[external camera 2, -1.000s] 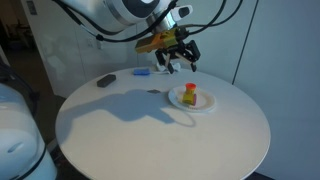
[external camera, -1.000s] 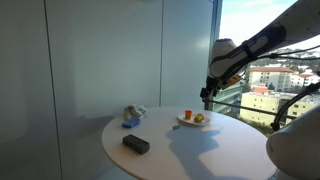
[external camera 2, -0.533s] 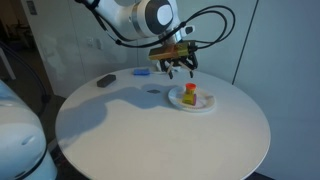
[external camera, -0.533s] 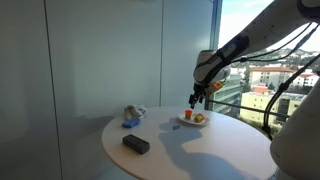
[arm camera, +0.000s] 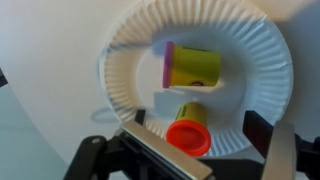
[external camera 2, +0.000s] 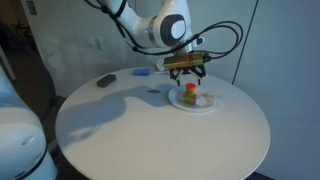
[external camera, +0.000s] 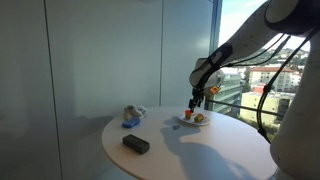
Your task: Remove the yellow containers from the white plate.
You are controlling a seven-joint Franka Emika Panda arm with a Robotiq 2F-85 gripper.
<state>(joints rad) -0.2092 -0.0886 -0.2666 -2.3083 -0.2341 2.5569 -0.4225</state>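
Note:
My open fingers are on both sides of the red-lidded container (arm camera: 190, 130) and clear of the purple-lidded one. I should keep lowering my gripper until they are around the red lid (external camera 2: 191, 87), then close it.
The white plate (arm camera: 118, 62) sits near the far edge of the round table, seen in both exterior views (external camera: 206, 124) (external camera 2: 197, 108). Two yellow containers lie on it. One has a purple lid (arm camera: 194, 67). The other has a red lid (arm camera: 187, 128) (external camera: 188, 114) (external camera 2: 189, 94). My gripper (arm camera: 197, 138) (external camera: 196, 100) (external camera 2: 187, 76) is open just above the plate. Its two fingers are still above the red-lidded container without touching it.
A black rectangular block (external camera: 136, 144) (external camera 2: 105, 81) lies on the round white table (external camera: 190, 155) (external camera 2: 150, 130). A blue sponge and a crumpled white cloth lie near the table's back edge. Glass walls and a window stand close behind.
The gripper has moved sideways and down from beside the plate to just over it.

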